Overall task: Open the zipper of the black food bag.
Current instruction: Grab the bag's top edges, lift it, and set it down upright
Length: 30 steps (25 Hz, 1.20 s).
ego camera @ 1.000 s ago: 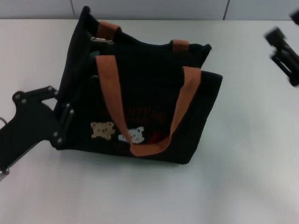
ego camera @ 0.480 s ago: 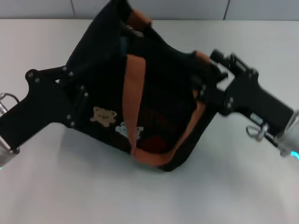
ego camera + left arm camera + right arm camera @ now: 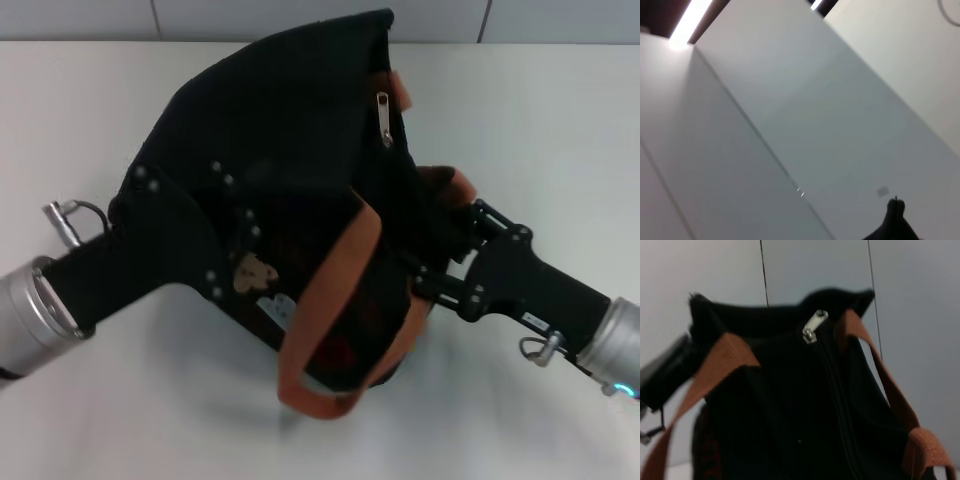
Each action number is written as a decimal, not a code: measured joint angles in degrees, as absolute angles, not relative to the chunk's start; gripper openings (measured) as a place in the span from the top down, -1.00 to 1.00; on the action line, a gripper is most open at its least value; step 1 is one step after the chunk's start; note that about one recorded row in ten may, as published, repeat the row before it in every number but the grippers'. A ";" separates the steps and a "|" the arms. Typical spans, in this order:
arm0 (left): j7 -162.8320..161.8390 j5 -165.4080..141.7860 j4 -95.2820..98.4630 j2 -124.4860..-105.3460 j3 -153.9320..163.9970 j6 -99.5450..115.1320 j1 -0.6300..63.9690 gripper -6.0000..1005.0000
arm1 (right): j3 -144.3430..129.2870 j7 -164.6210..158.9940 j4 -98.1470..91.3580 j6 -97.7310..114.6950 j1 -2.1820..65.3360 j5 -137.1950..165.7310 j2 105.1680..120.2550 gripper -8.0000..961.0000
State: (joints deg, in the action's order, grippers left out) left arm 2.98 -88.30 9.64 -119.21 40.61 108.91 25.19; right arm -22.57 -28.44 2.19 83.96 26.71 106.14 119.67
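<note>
My right gripper is open at the tilted bag's end (image 3: 437,235), away from the zipper's pull tab. I should first lower the bag and move my right gripper away from it.
The black food bag (image 3: 290,130) is held up off the white table and tilted, its top rim turned to the right, toward my right gripper. The zipper (image 3: 384,106) shows its long silver pull tab near the bag's far upper end; the right wrist view also shows that zipper (image 3: 814,325) with its track running down the rim. The rust-brown handles (image 3: 335,300) hang loose at the front. My left gripper (image 3: 238,222) is shut on the bag's left side. My right gripper (image 3: 432,262) is open at the bag's right end, its tips buried in the fabric.
The white table (image 3: 560,120) lies around and under the bag, with a grey panelled wall (image 3: 80,18) behind it. The left wrist view shows pale wall panels, ceiling lights and a black tip of fabric (image 3: 896,225).
The right arm came in from the far right and reached the bag's right end. The left arm then lifted and tipped the bag, swinging its top rim and zipper pull to the right.
</note>
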 joint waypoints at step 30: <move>10.59 -88.27 4.38 -119.18 44.82 108.94 28.24 0.79 | -5.64 -15.78 5.39 105.26 17.62 105.65 119.76 -0.73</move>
State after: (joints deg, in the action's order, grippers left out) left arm 10.59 -88.27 4.38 -119.18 44.82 108.94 28.24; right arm -5.64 -15.79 5.39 105.26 17.62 105.65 119.76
